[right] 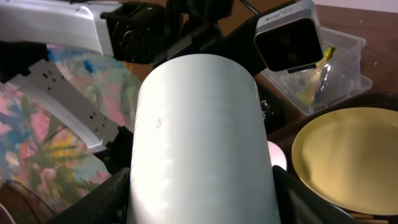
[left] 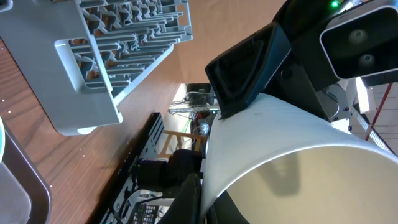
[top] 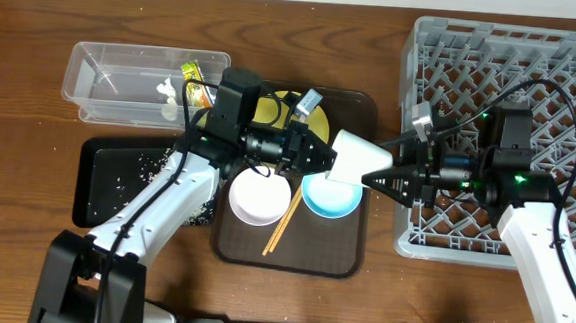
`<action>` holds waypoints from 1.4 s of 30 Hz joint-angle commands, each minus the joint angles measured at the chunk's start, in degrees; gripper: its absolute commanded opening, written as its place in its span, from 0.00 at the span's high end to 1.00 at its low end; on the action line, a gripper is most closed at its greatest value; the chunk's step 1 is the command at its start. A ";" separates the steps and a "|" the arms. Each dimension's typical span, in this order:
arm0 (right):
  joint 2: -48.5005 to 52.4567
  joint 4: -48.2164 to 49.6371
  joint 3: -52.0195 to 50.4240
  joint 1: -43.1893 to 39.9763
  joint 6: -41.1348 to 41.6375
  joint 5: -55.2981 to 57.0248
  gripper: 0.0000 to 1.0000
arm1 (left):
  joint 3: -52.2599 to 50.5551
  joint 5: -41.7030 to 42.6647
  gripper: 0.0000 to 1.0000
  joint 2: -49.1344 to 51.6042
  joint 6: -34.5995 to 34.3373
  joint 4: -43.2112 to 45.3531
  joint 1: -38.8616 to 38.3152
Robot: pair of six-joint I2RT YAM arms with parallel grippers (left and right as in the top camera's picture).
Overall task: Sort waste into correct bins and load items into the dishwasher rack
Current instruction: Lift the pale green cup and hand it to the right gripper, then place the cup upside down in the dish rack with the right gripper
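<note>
The white cup [top: 357, 159] is in both grippers. Next, my left gripper opens and moves away from the cup's rim before my right gripper lays the cup in the grey rack [top: 464, 224].
The white cup [top: 353, 158] hangs on its side above the brown serving tray [top: 353, 248], held between both grippers. My right gripper [top: 382, 177] is shut on its body, fingers on either side in the right wrist view [right: 202, 199]. My left gripper [top: 319, 153] pinches the cup's rim [left: 280, 143]. Below lie the white bowl [top: 259, 198], light blue bowl [top: 331, 199], chopsticks [top: 284, 221] and yellow plate [top: 271, 105], partly hidden by my left arm. The grey rack [top: 574, 79] stands at the right.
The clear tub [top: 123, 71] at the back left holds the green-and-orange wrapper [top: 198, 84] and white tissue [top: 169, 94]. The black tray [top: 106, 180] in front of it holds rice scraps [top: 148, 163]. Cables run over the rack.
</note>
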 commanded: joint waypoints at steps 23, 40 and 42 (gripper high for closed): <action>-2.12 -10.95 9.40 -4.94 13.16 37.46 0.55 | 0.74 -34.64 0.46 -2.03 19.82 -23.80 2.91; 1.01 -40.79 23.74 -15.30 29.73 89.05 0.51 | 0.74 -69.70 0.46 -19.26 22.45 -37.92 3.58; 2.51 -41.97 23.74 -16.76 29.73 88.32 0.50 | 0.74 -69.92 0.45 -19.43 22.45 -38.40 3.58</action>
